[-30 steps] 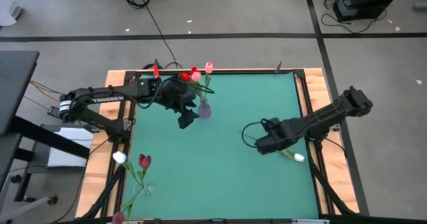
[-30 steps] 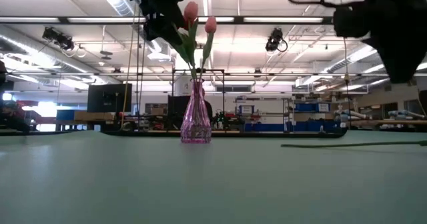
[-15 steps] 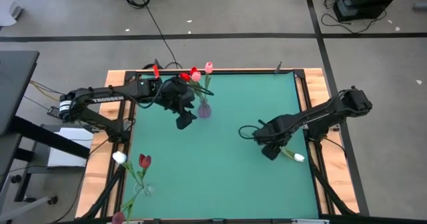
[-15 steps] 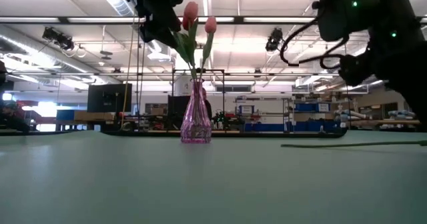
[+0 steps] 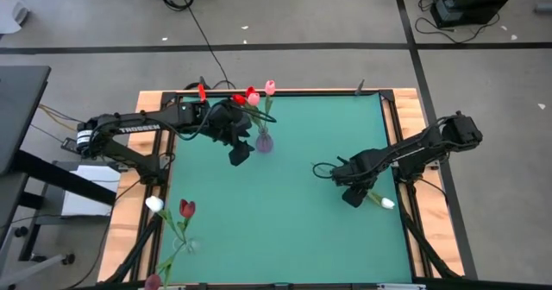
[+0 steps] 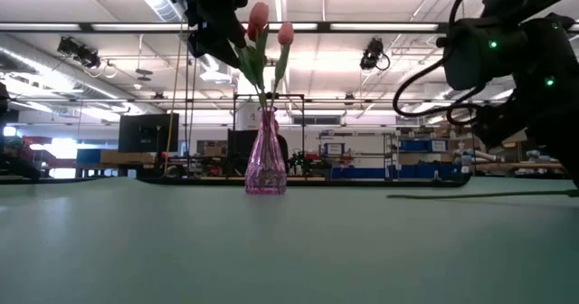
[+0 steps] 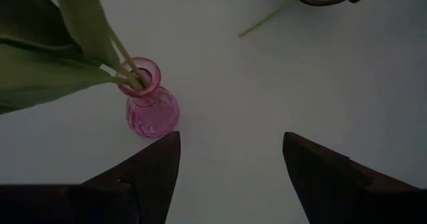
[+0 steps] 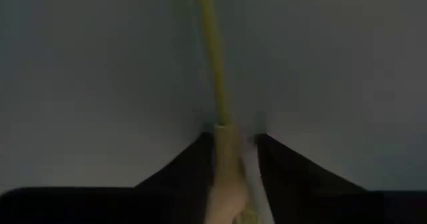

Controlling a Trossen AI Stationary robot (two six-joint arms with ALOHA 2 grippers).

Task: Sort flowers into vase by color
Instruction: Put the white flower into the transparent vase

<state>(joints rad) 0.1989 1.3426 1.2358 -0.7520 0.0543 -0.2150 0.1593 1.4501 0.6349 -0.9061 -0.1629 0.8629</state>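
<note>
The vases are on the left gripper's side, far from the white tulip in the robot's right gripper [image 5: 386,203], so next the left gripper takes hold of the tulip's free stem [image 6: 439,195].
A pink glass vase [image 5: 263,141] stands near the table's far edge and holds red and pink tulips [image 5: 270,86]. My left gripper [image 5: 240,152] hangs open just left of that vase [image 7: 152,107]. A white tulip [image 5: 386,204] lies flat on the green mat near the right edge, its stem [image 6: 470,194] running toward the table's left. My right gripper [image 5: 354,195] is down on that stem, part open around it. At the near left corner, a white tulip [image 5: 153,204] and a red tulip [image 5: 187,208] stand in a clear vase [image 5: 188,245]. My right gripper [image 8: 235,141] has the white tulip's stem [image 8: 221,117] between its two fingers [image 8: 193,161], where the thin stem thickens toward the head. It comes from above, pointing down, and the stem runs on ahead of the fingertips. The tulip lies on the mat.
A dark pink flower head [image 5: 153,281] shows at the near left edge. Wooden rails [image 5: 405,135] frame the green mat. The mat's middle [image 5: 285,212] between the two arms holds nothing. Cables trail from the right arm [image 5: 323,171].
My right gripper has tipped to point down and has sunk toward the white tulip's stem, shifting slightly toward the near edge. My left gripper and the pink vase have stayed where they were.
</note>
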